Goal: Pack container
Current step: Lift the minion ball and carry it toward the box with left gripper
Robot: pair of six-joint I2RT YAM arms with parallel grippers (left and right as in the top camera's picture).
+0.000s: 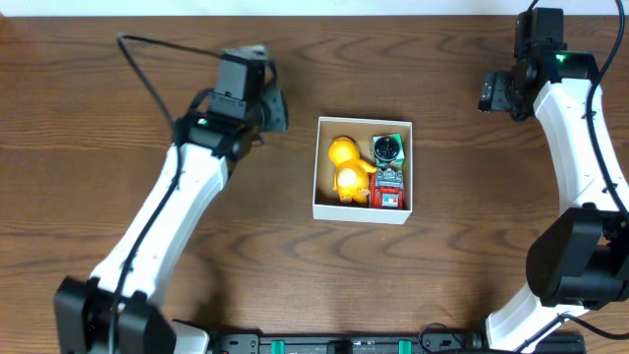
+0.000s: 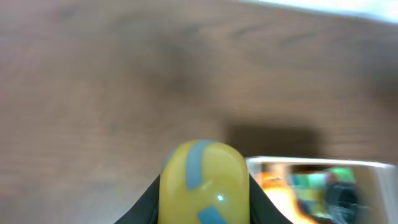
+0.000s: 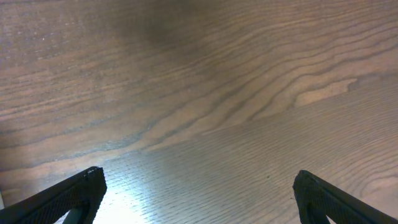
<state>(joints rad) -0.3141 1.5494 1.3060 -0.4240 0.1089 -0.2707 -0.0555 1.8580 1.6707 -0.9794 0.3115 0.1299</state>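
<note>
The yellow toy point(image 2: 205, 180) is lifted and the way to the open box is clear. My left gripper should keep going and let go of the toy over the yellow-orange figure point(image 1: 345, 157).
The container point(image 1: 320, 167), a square white-walled box, sits at the table's middle. It holds a yellow-orange figure point(image 1: 346, 167), a dark round toy on green point(image 1: 388, 148) and a red robot toy point(image 1: 389, 189). My left gripper point(image 1: 272, 108) is left of the box and shut on a yellow toy with blue stripes point(image 2: 204, 183), held above the table. The box also shows blurred in the left wrist view point(image 2: 314, 163) at the lower right. My right gripper point(image 3: 198, 193) is open and empty over bare wood at the far right point(image 1: 494, 92).
A dark wooden table point(image 1: 197, 295) fills all views. A black cable point(image 1: 147, 74) loops from the left arm at the upper left. The arm bases stand at the front corners.
</note>
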